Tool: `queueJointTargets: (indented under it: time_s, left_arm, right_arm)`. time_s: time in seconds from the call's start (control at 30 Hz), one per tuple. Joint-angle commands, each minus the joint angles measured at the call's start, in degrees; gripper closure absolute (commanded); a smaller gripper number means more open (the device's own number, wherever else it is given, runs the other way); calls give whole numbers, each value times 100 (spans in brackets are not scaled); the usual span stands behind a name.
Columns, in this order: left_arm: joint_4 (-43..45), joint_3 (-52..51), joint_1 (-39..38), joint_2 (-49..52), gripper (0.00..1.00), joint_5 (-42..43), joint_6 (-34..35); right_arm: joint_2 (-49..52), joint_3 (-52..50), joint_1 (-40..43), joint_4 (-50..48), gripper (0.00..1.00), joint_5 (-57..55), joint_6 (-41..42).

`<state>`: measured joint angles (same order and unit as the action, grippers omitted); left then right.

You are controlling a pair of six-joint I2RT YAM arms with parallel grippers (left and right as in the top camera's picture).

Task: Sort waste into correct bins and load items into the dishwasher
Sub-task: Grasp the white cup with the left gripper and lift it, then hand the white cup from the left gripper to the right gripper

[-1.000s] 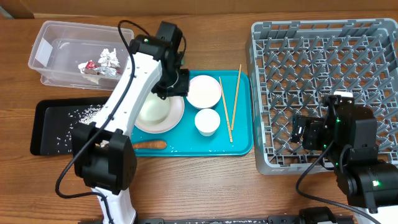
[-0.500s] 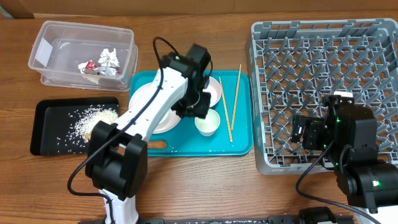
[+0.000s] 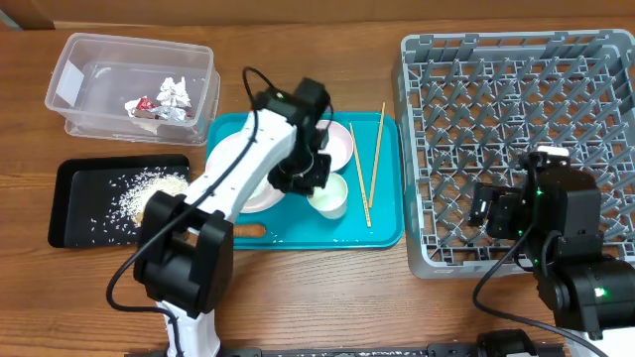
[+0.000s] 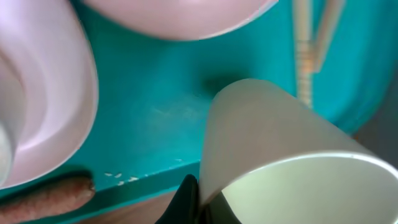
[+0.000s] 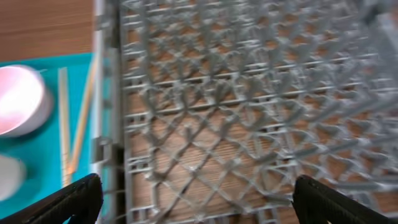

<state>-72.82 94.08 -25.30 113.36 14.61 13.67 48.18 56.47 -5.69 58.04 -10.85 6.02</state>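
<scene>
The robot's left gripper has the small white cup across from the dish rack (image 3: 461, 149), so its right gripper should first reach over and take the cup (image 3: 331, 200), and then load it.
My left gripper (image 3: 319, 184) is shut on the rim of the small white cup (image 3: 332, 201) on the teal tray (image 3: 387, 226). In the left wrist view one finger is outside and one inside the cup (image 4: 267, 143), and the gripper (image 4: 199, 202) pinches its wall. A white plate (image 3: 238, 169), a white bowl (image 3: 335, 142) and two chopsticks (image 3: 372, 164) lie on the tray, with the carrot (image 3: 248, 230) at its front edge. My right gripper (image 5: 199, 208) is open and empty over the grey dish rack (image 3: 516, 109).
The clear tub (image 3: 69, 89) at the back left holds silver foil (image 3: 177, 92) and a red-white wrapper (image 3: 142, 106). The black tray (image 3: 74, 218) in front of it holds rice and brownish scraps (image 3: 149, 190). My left arm stretches across the teal tray's left half.
My left gripper has moved right from the plate to the cup and shut on its rim. More of the black tray is uncovered, but the left arm now lies over the middle of the plate. The right arm has not moved.
</scene>
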Motion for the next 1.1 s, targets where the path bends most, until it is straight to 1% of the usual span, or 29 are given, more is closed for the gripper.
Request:
queueJointTargets:
  time_s: [0.0, 0.07, 0.13, 0.17, 0.23, 0.27, 0.33, 0.4, 0.5, 0.57, 0.73, 0.93, 1.07]
  left_arm:
    - [-83, 522, 592, -111, 96, 2492, -1272]
    - [-52, 531, 892, -111, 96, 3665, -1578]
    - [-20, 531, 1185, -107, 96, 4553, -1731]
    - [7, 529, 1307, -107, 96, 4944, -1779]
    - [74, 529, 1517, -107, 96, 5565, -1799]
    - [101, 529, 1600, -107, 96, 5761, -1797]
    - [107, 531, 1694, -107, 96, 5901, -1794]
    - [85, 531, 1733, -107, 96, 5910, -1792]
    - [87, 529, 1711, -107, 96, 5963, -1792]
    - [105, 529, 1646, -107, 96, 6247, -1794]
    - [323, 531, 1432, -107, 96, 6651, -1792]
    - [721, 529, 1086, -107, 96, 6957, -1576]
    - [1119, 529, 800, -107, 96, 7060, -1292]
  right_arm:
    - [83, 168, 35, -138, 0, -1412, 686]
    - [232, 168, 101, -319, 0, -1399, 988]
    - [476, 168, 225, -592, 0, -826, 1051]
    - [632, 168, 313, -772, 0, -286, 1047]
    - [968, 168, 487, -1193, 0, 1150, 887]
    - [1154, 168, 579, -1462, 0, 2177, 678]
    - [1513, 168, 717, -2009, 0, 4374, 271]
    - [1880, 168, 769, -2660, 0, 6452, 33]
    - [2284, 168, 758, -3497, 0, 8137, -28]
    - [2516, 168, 758, -3827, 0, 8649, -28]
    - [2787, 168, 758, -3834, 0, 8721, -31]
    - [2846, 168, 758, -3928, 0, 9009, -52]
    - [2846, 168, 758, -3998, 0, 9088, -50]
